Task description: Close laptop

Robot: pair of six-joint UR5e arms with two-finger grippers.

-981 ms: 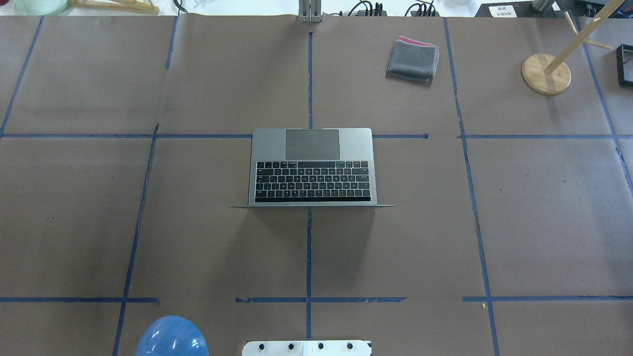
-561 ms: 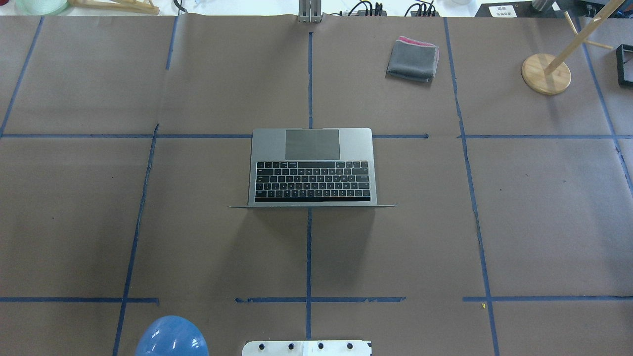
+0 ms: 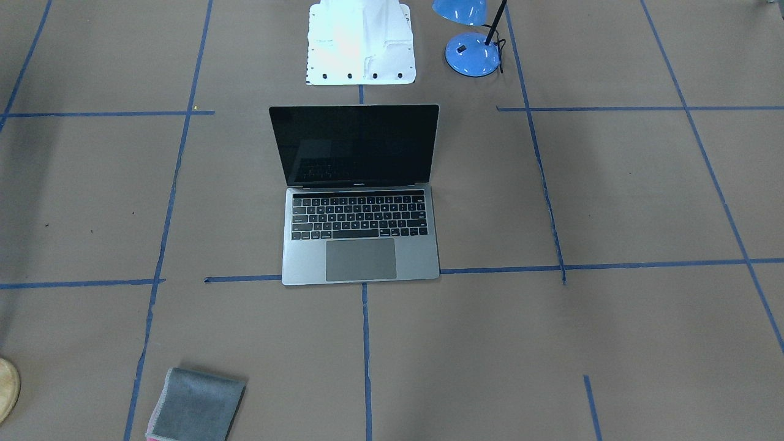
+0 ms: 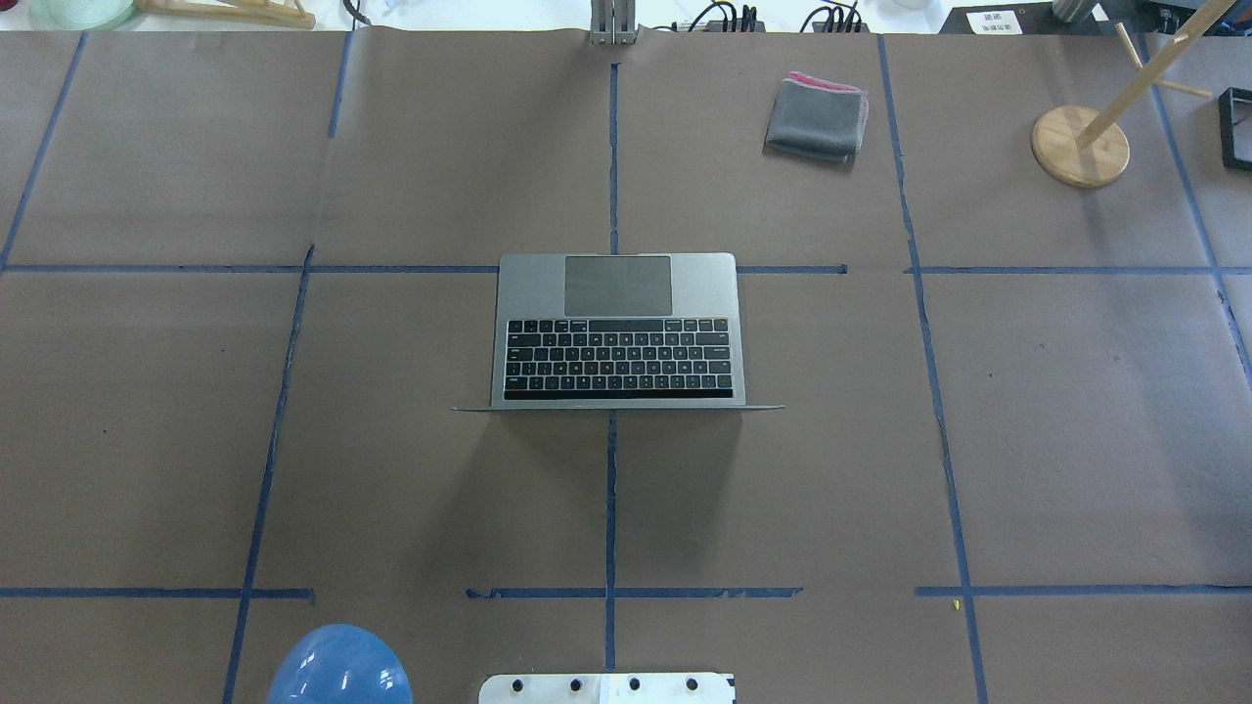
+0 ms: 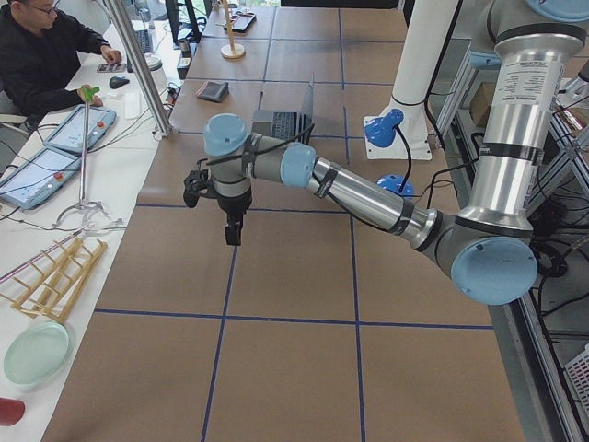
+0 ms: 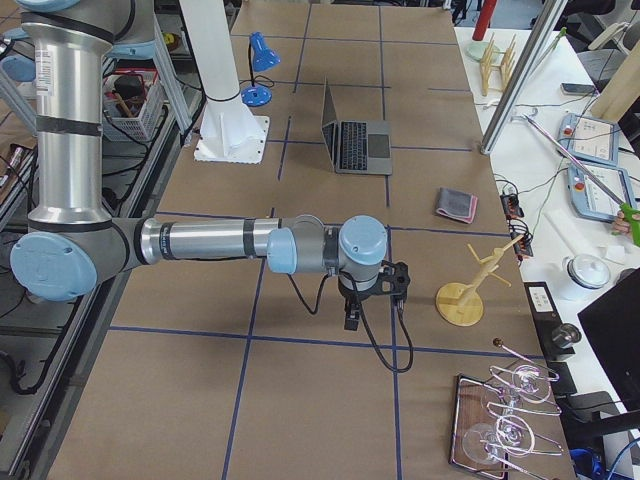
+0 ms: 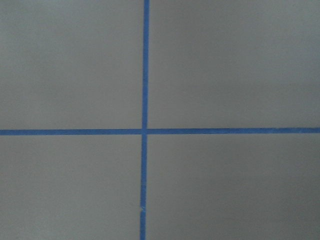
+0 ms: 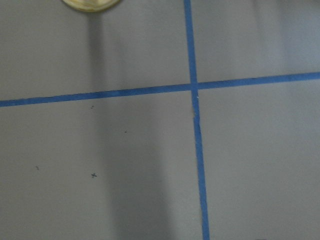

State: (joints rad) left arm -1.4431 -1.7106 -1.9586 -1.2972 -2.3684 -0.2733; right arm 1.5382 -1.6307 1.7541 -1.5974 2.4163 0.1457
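My gripper will make the laptop's lid [image 3: 356, 144] swing down flat over the keyboard when it pushes the lid, while the laptop's base stays in place, because a hinge [image 3: 358, 186] runs behind the keys.
The space-grey laptop [image 4: 618, 337] stands open in the middle of the table, its lid upright and its dark screen [image 3: 355, 144] facing away from the robot. It also shows in the side views [image 5: 285, 120] [image 6: 355, 140]. My left gripper [image 5: 232, 230] hangs over bare table far to the laptop's left, seen only in the exterior left view. My right gripper [image 6: 352, 318] hangs over bare table far to the laptop's right, seen only in the exterior right view. I cannot tell whether either is open or shut. Both wrist views show only brown paper and blue tape, apart from the edge of the wooden stand's base in the right one.
A folded grey cloth [image 4: 817, 117] lies at the far right of the laptop. A wooden stand [image 4: 1081, 147] is further right, near my right gripper [image 6: 460, 300]. A blue lamp [image 3: 471, 52] and the white robot base [image 3: 361, 43] sit behind the lid. An operator [image 5: 46, 55] sits beyond the table.
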